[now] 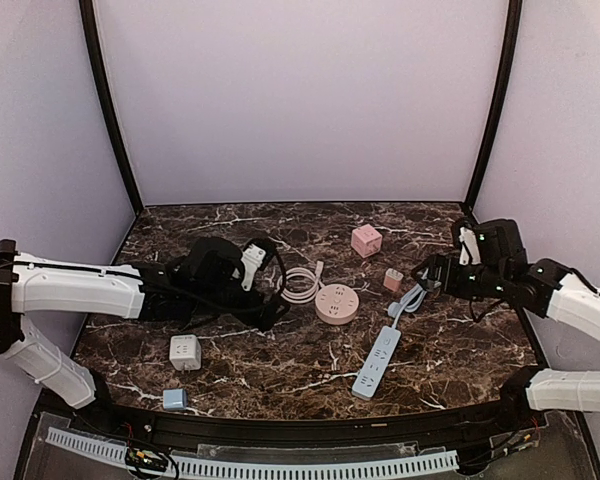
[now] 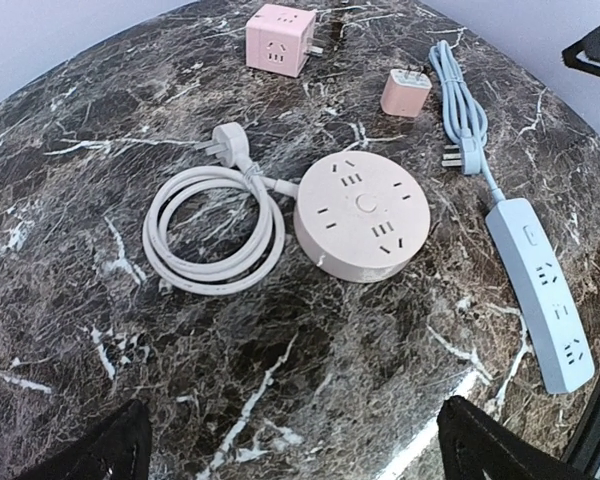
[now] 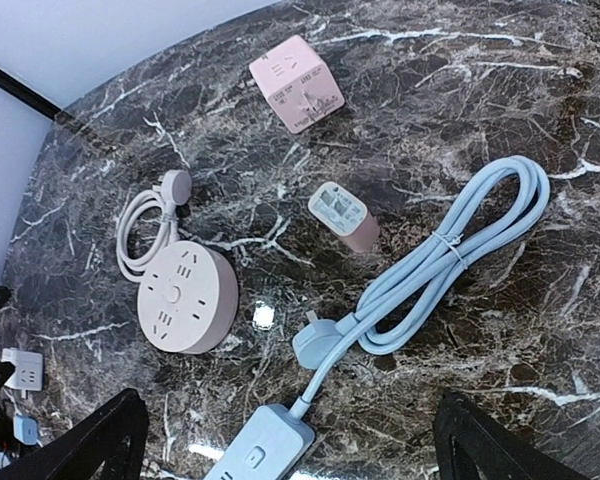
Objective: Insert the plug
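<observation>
My open right gripper keeps going toward the small pink charger (image 1: 393,280), which stands clear of the bundled cord (image 1: 411,300), until the fingers are on both sides of the charger, and then closes.
A round pink power strip (image 1: 337,303) lies mid-table, with its white cord (image 1: 302,283) coiled to its left. In the left wrist view the strip (image 2: 361,214) and the cord's white plug (image 2: 230,147) lie loose ahead of my left gripper (image 2: 295,455), which is open and empty. A blue power strip (image 1: 377,361) lies to the right, with its blue plug (image 3: 323,340) and bundled cord (image 3: 460,255) on the table. My right gripper (image 3: 290,440) is open and empty, hovering near the blue strip's bundled cord. In the top view, the left gripper (image 1: 278,285) sits left of the white cord and the right gripper (image 1: 425,275) sits right of the blue cord.
A pink cube adapter (image 1: 366,240) and a small pink charger (image 1: 393,280) lie behind the strips. A white cube adapter (image 1: 185,352) and a small blue adapter (image 1: 175,399) sit near the front left. Walls enclose the marble table (image 1: 460,350).
</observation>
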Motion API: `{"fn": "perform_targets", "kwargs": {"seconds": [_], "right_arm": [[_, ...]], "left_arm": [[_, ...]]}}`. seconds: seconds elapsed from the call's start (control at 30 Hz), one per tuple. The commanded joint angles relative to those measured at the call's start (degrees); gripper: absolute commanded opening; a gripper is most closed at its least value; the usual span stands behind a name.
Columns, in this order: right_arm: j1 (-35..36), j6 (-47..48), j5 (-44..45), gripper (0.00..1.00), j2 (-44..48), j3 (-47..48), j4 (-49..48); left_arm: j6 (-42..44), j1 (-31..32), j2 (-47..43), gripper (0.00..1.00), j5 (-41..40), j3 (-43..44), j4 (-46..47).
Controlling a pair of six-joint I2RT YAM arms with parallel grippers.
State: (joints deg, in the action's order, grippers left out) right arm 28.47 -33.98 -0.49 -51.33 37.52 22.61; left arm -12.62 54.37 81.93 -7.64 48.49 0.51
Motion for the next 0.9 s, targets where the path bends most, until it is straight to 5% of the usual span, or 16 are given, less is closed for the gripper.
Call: {"fn": "perform_targets", "kwargs": {"seconds": [0.0,0.47,0.87], "right_arm": [[3.6,1.4,4.0,0.99,-6.8,2.6,-3.8],[5.6,28.1,15.3,0.93,-40.9,23.7,-2.3],[3.9,42.4,9.8,0.8,-50.9,31.3,4.2]], "left_arm": [[0.3,1.3,1.2,1.0,-0.1,4.1,1.1],[-5.7,1.4,1.6,0.96,1.5,1.0,12.3],[-5.3,1.4,0.9,0.95,1.0,-1.7,13.5]]}}
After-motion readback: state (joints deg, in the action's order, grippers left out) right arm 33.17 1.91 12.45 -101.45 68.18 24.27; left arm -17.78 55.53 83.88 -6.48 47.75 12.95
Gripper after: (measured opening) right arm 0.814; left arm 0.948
